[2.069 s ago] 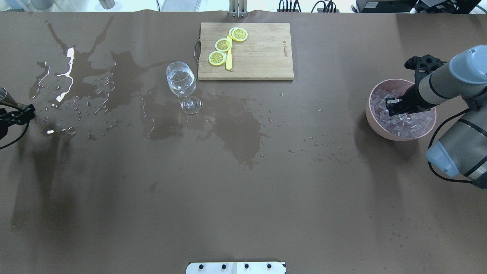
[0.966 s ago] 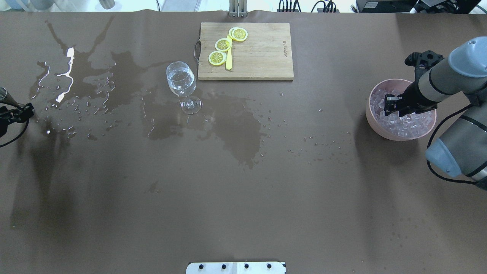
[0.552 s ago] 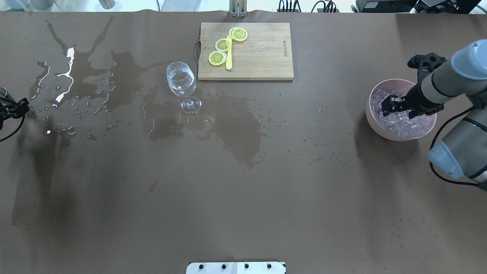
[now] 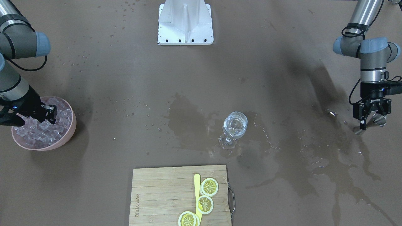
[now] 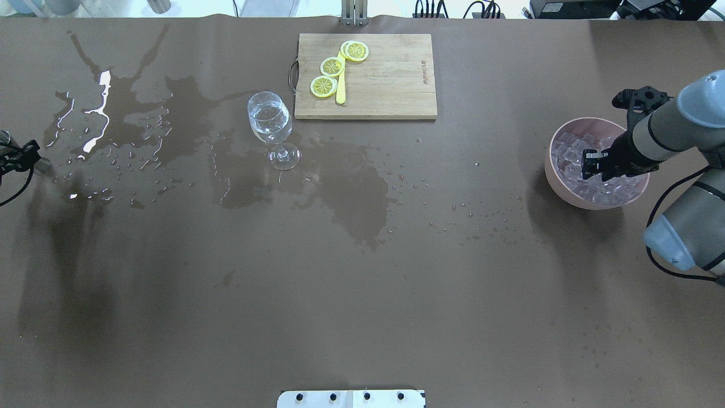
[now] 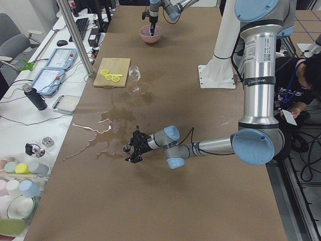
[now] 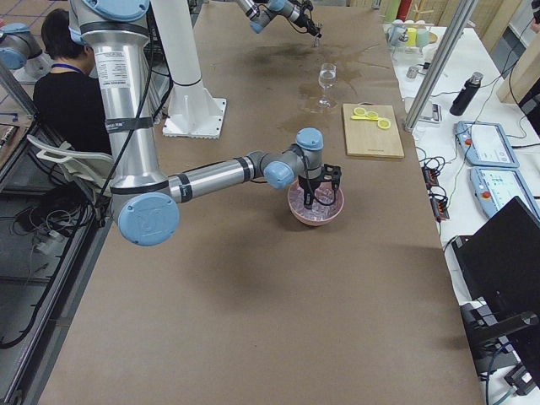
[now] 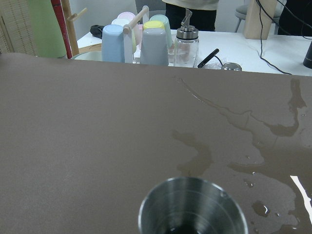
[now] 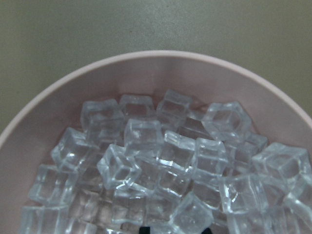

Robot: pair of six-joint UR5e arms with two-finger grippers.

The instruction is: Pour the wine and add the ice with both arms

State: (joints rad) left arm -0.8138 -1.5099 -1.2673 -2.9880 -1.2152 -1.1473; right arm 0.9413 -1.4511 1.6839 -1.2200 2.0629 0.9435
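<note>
The ice cube sits with a corner against the end of one finger. Next, my right gripper should shift a little and close squarely on a cube's flat sides before it lifts the cube out.
A stemmed glass with a small measure of clear wine stands near the table's middle. A pink bowl of clear ice cubes sits at the right. My right gripper is tilted down into the ice, and also shows in the front-facing view. In the right wrist view its dark fingertips flank one cube at the bottom edge. My left gripper is at the far left table edge, around a small steel cup standing upright on the table.
A wooden cutting board with lemon slices and a yellow knife lies behind the glass. Wet patches and puddles spread from the left edge to the middle. The white base block is at the robot's side.
My left gripper has moved further left around the steel cup, which has stayed in place. My right gripper has shifted inside the bowl, first left, then back right, and is now slightly higher.
</note>
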